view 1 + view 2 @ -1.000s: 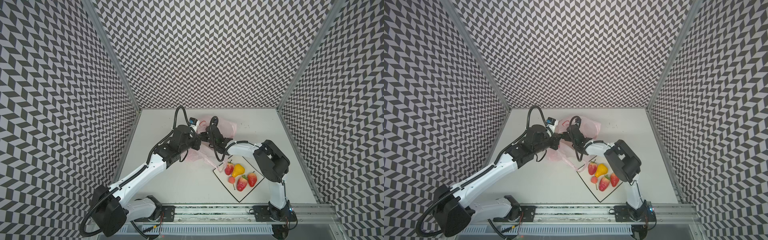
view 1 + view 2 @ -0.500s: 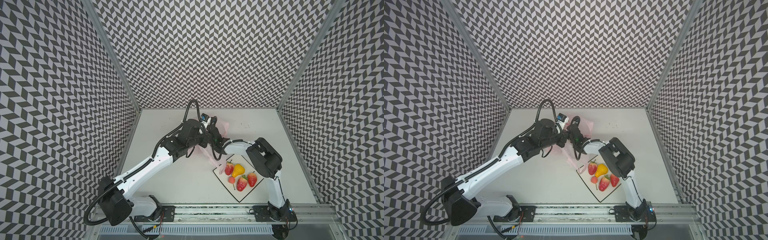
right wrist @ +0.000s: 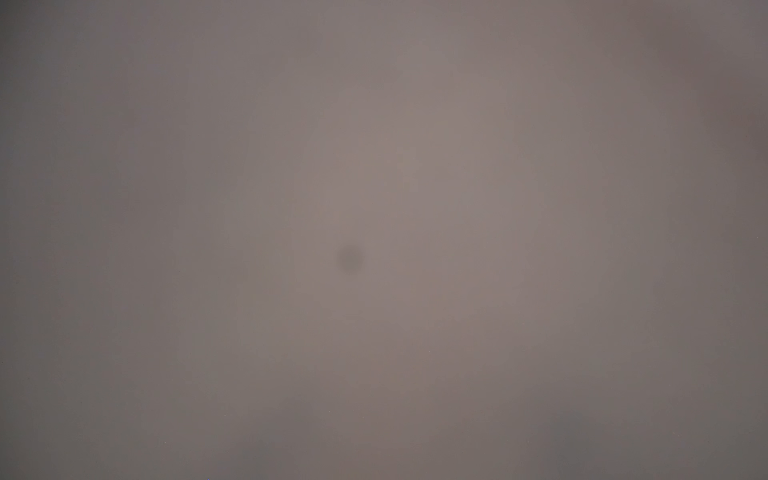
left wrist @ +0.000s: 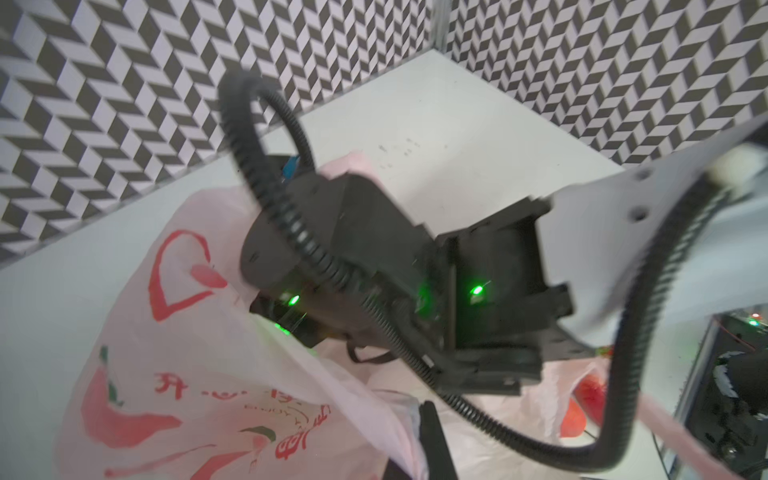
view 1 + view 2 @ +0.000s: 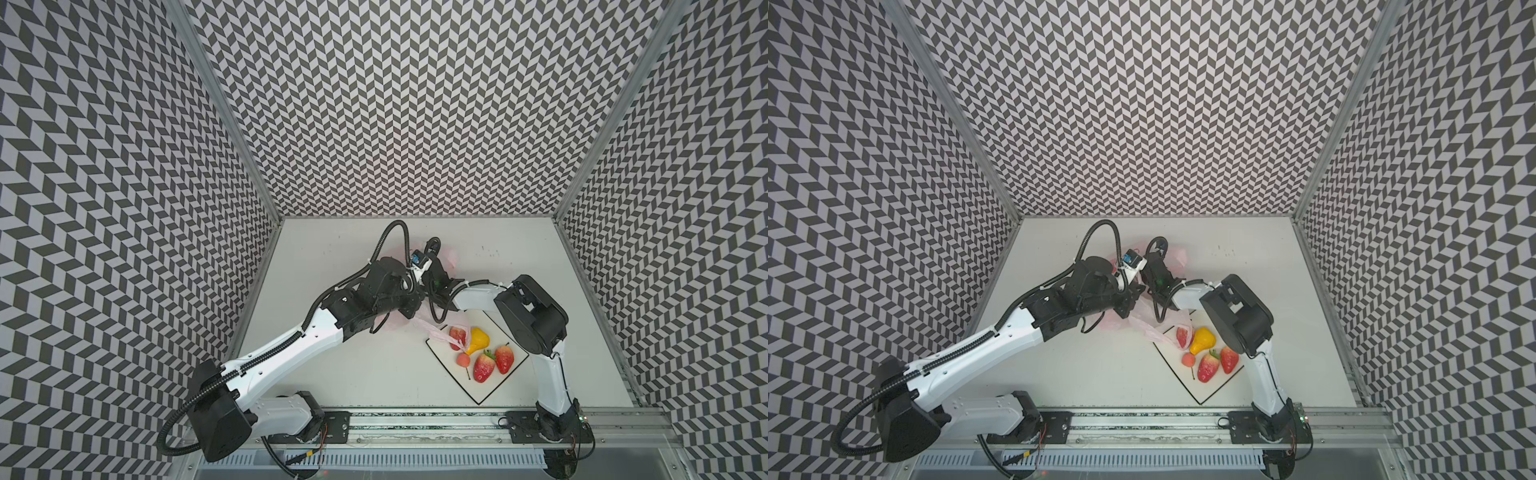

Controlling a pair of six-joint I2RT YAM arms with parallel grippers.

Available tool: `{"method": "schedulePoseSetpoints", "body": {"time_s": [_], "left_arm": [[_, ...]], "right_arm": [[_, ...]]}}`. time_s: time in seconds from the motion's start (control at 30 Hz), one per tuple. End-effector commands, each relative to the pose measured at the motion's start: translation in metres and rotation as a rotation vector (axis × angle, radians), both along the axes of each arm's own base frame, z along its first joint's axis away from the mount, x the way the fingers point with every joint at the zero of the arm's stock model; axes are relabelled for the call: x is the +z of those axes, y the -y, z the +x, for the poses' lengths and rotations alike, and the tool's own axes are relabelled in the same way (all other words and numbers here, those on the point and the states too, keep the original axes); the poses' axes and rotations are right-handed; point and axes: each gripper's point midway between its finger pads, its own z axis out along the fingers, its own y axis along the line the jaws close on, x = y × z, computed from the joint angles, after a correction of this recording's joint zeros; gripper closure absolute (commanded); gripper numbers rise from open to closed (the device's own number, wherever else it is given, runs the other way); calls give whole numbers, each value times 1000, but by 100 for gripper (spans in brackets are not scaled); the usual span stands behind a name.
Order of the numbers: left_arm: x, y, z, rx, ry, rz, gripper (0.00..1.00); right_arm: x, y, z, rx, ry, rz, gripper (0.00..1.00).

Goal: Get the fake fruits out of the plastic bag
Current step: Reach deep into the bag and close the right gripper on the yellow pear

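Observation:
My gripper will pull the bag away, and the bag handle (image 5: 436, 328), lying loosely over the strawberry (image 5: 456, 338), will slide off and leave the strawberry behind.
The pale-pink plastic bag (image 5: 392, 328) (image 5: 1144, 318) lies bunched under both wrists at mid table. My left gripper (image 5: 415, 311) (image 5: 1128, 306) is shut on a fold of it; the left wrist view shows bag film (image 4: 187, 374) pinched at the black fingertip (image 4: 432, 440). My right arm's wrist (image 5: 436, 272) (image 4: 353, 232) points down into the bag's mouth, its fingers hidden. The right wrist view is a pinkish-grey blur. On the white board (image 5: 478, 395) lie a yellow pear (image 5: 478, 338), a cherry (image 5: 462, 360) and three strawberries (image 5: 484, 366), one (image 5: 456, 333) under a bag handle.
The board with its black edge (image 5: 1198, 401) sits at the front right, touching the bag's trailing handle (image 5: 1154, 332). Patterned walls close the table on three sides. The arm bases stand on a metal rail (image 5: 415, 424) along the front edge.
The left arm has swung right toward the right wrist, carrying the bag fold with it. The bag has bunched closer round the right wrist. Fruits on the board have not moved.

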Motion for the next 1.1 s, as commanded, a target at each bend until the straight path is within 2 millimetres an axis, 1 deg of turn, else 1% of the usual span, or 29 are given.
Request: {"method": "schedulePoseSetpoints", "body": {"time_s": [0.0,0.13,0.3,0.37,0.53,0.63,0.7,0.8,0.93,1.07], "left_arm": [[-6,-22,5,87,-10,-23,100],[-24,-37,0,139,-65,-15,100],[-38,-42,-8,143,-100,-18,100],[-42,-43,-9,144,-106,-14,100],[-44,-41,-10,138,-109,-21,100],[-46,-40,-10,140,-113,-27,100],[-48,-41,-9,146,-117,-20,100],[-52,-42,-9,152,-125,-11,100],[-52,-43,-9,158,-125,-16,100],[-51,-42,-8,165,-122,-31,100]], "right_arm": [[20,0,-5,50,24,-18,16],[29,-8,-17,151,27,-29,13],[41,-19,-24,218,35,19,9],[40,-24,-25,230,24,44,9],[29,-34,-20,239,-4,35,8],[20,-44,-23,275,-20,0,7],[14,-50,-28,298,-25,-34,7],[3,-52,-34,310,-39,-116,7],[-9,-51,-42,319,-35,-234,7],[-20,-60,-52,367,-37,-287,7]]}}
